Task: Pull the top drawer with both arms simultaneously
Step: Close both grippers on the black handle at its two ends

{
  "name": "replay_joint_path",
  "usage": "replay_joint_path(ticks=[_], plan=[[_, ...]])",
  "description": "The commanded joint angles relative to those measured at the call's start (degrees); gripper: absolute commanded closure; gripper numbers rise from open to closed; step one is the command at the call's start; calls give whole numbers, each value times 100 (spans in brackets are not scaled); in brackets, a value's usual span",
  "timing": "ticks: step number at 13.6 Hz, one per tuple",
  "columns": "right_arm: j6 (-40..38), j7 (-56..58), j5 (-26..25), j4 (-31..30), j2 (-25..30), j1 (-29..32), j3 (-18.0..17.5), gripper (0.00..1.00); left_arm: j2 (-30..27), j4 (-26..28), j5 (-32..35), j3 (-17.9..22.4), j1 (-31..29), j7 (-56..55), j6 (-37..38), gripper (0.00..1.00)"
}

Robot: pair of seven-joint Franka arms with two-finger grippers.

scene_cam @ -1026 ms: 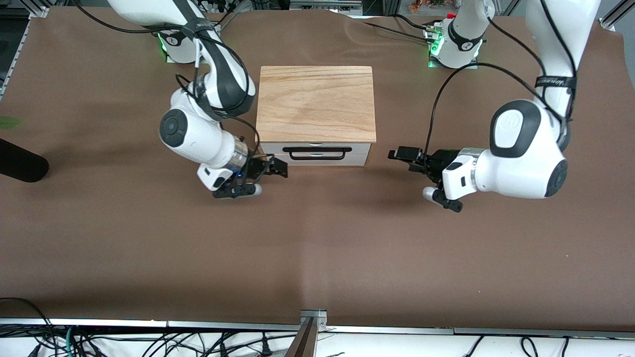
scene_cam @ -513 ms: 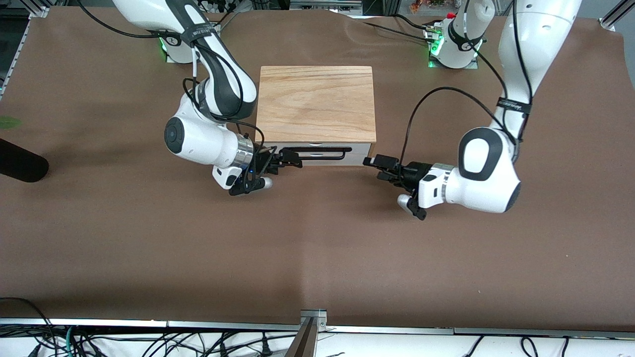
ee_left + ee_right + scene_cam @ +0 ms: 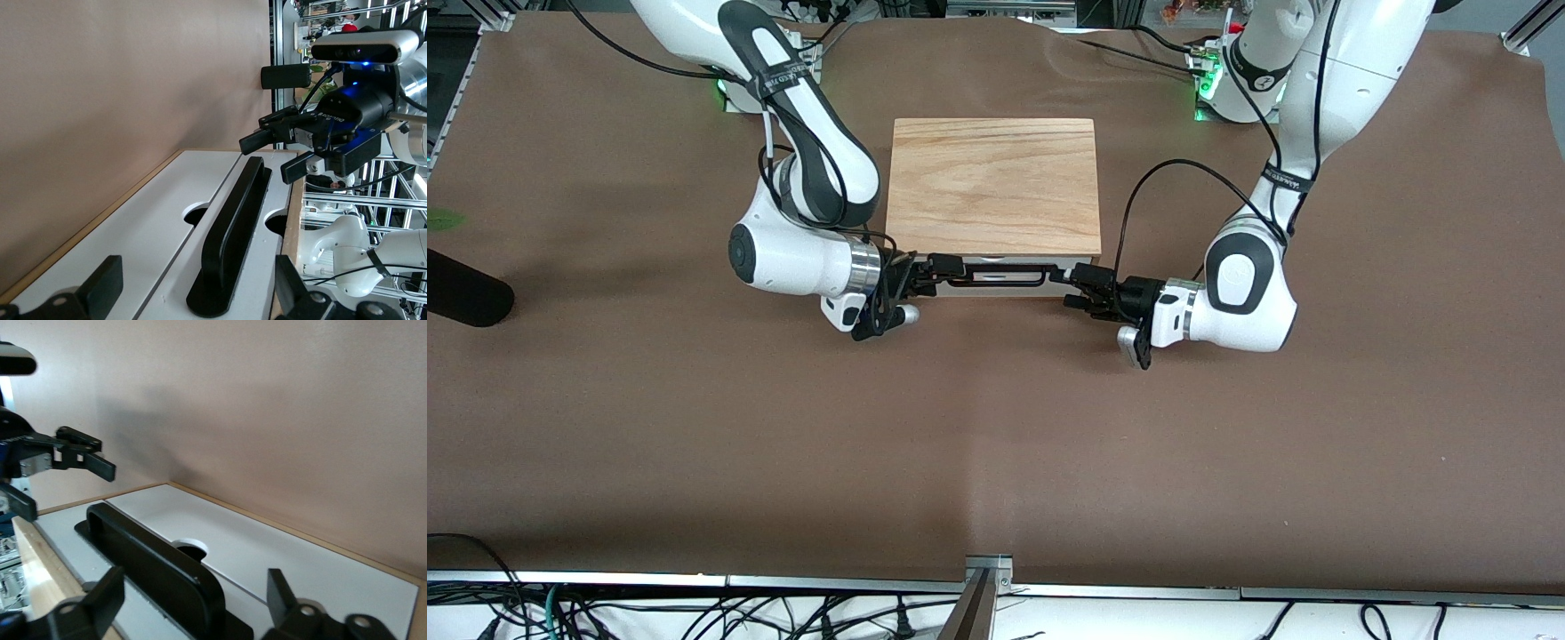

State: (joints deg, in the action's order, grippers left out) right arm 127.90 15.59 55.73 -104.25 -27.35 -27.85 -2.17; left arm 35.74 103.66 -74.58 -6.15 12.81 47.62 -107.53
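I expect the top drawer [image 3: 1008,274] to slide straight out alone when I pull, because a thin seam [image 3: 189,236] separates its panel from the lower panel.
The cabinet's top drawer [image 3: 1069,265] is closed, its white front panel facing the front camera under the wood-grain top slab [image 3: 994,182]. Its black loop handle [image 3: 996,276] runs across the panel. My right gripper [image 3: 951,267] is open at the handle's end toward the right arm. In the right wrist view its fingers [image 3: 100,600] straddle the handle [image 3: 153,567] without touching. My left gripper [image 3: 1074,286] is open at the handle's other end. In the left wrist view its fingers [image 3: 100,290] stand on either side of the handle [image 3: 230,233].
A second white drawer panel [image 3: 133,233] lies below the top one. A black cylinder [image 3: 463,298] lies at the table edge toward the right arm's end. A metal bracket [image 3: 983,578] sticks up at the table's near edge. Brown tabletop [image 3: 996,444] surrounds the cabinet.
Both grippers have moved inward from the cabinet's sides to the two ends of the drawer handle. The drawer has not moved.
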Motion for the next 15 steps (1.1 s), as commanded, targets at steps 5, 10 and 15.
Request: replay_joint_path(ticks=[5, 10, 15], plan=[[-458, 515, 210, -113, 28, 228, -12, 36, -120, 155, -417, 17, 187, 257, -128, 27], [-424, 603, 377, -60, -104, 193, -12, 42, -111, 146, -417, 17, 196, 257, -172, 72], [-398, 594, 386, -60, -104, 149, -38, 44, -41, 102, -417, 17, 204, 257, -277, 88]])
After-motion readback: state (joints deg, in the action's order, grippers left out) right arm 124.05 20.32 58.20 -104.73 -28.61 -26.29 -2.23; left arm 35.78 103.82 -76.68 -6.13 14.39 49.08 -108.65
